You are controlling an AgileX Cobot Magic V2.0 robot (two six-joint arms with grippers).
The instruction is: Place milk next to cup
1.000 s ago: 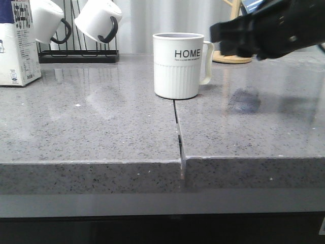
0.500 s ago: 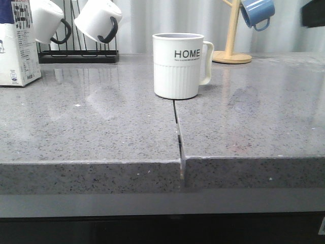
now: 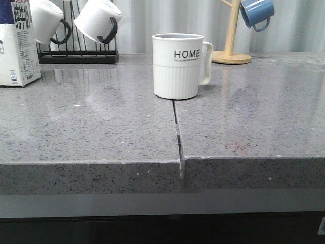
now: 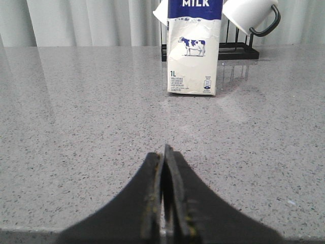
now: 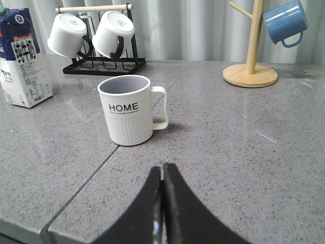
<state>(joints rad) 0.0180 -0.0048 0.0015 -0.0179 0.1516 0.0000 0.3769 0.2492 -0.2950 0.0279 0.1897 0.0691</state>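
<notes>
The milk [image 5: 28, 71] is on the far side of the cup from my right gripper, so next my left gripper reaches for the milk's dark blue top [image 4: 195, 8] while my right gripper waits.
The milk [image 3: 18, 43], a tall white carton with a dark blue top, stands at the far left of the grey counter. It shows in the left wrist view [image 4: 194, 56] with its cow picture, and in the right wrist view [image 5: 23, 63]. The cup [image 3: 179, 65], a white ribbed mug with "HOME" lettering, stands at the counter's middle and shows in the right wrist view [image 5: 128, 111]. My left gripper [image 4: 163, 152] is shut and empty, well short of the milk. My right gripper [image 5: 163, 170] is shut and empty, short of the cup. Neither gripper shows in the front view.
A black rack [image 3: 78, 55] with two white black-handled mugs [image 3: 99, 20] stands behind the milk. A wooden mug tree [image 3: 232, 53] holds a blue mug [image 3: 257, 12] at the back right. A seam [image 3: 176, 127] splits the counter in front of the cup.
The right arm, which hung over the back right of the counter a second ago, has drawn out of the front view. The milk and cup have not moved.
</notes>
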